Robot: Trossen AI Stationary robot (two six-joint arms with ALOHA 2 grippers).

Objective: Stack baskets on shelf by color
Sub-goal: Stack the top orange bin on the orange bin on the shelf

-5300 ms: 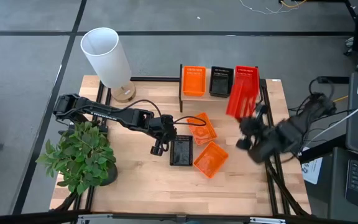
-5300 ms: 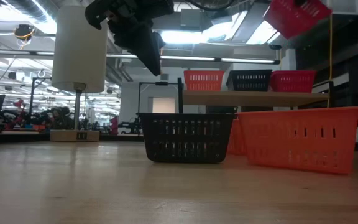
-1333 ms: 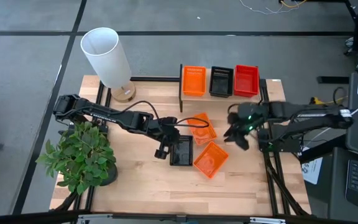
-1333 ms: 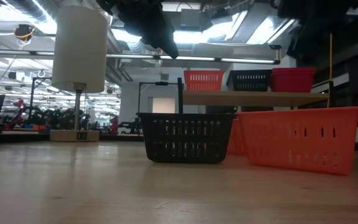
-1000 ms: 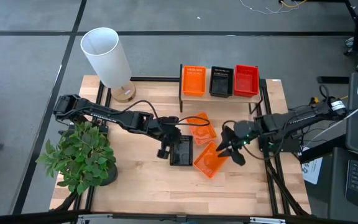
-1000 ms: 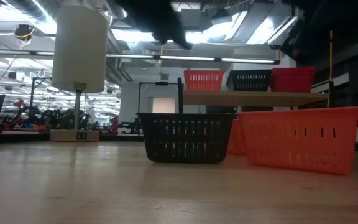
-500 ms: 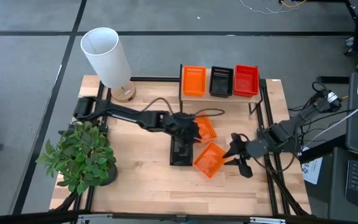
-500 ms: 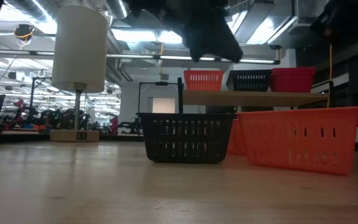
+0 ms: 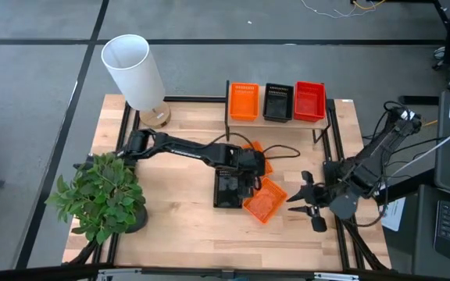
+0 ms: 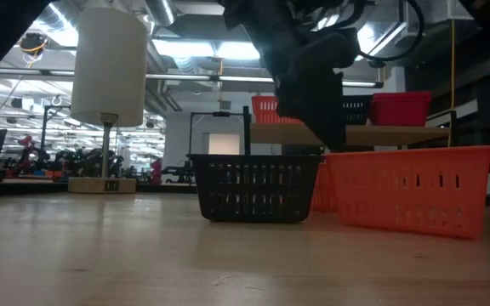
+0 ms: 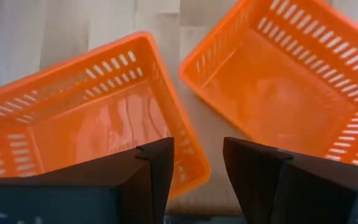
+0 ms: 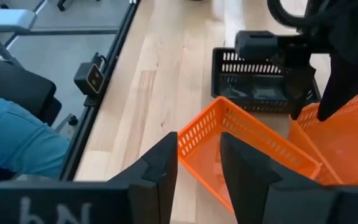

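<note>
I can see that the farther orange basket's walls slope inward (image 11: 114,71), so this basket should fit inside the orange basket on the shelf when I lower it.
On the shelf (image 9: 276,117) stand three baskets: orange (image 9: 244,101), black (image 9: 278,101) and red (image 9: 309,101). A black basket (image 9: 227,190) and two orange baskets (image 9: 264,200) (image 11: 86,130) rest on their bottoms on the table. My left gripper (image 11: 197,168) is open. It hovers, pointing down, over the gap between the two orange baskets, which sit side by side. My right gripper (image 9: 307,201) is open to the right of the nearer orange basket (image 12: 253,155) and faces it with nothing between its fingers.
A white lamp (image 9: 135,70) stands at the far left corner and a potted plant (image 9: 100,195) at the near left. Black frame rails run along the table's right side (image 9: 336,179). Bare wood lies along the near edge (image 9: 209,234).
My left gripper has swung from the black basket's left side toward the table's right and now hangs over the two orange baskets. My right gripper has drawn back from the red basket toward the table's right and near edges. The baskets have all stayed put.
</note>
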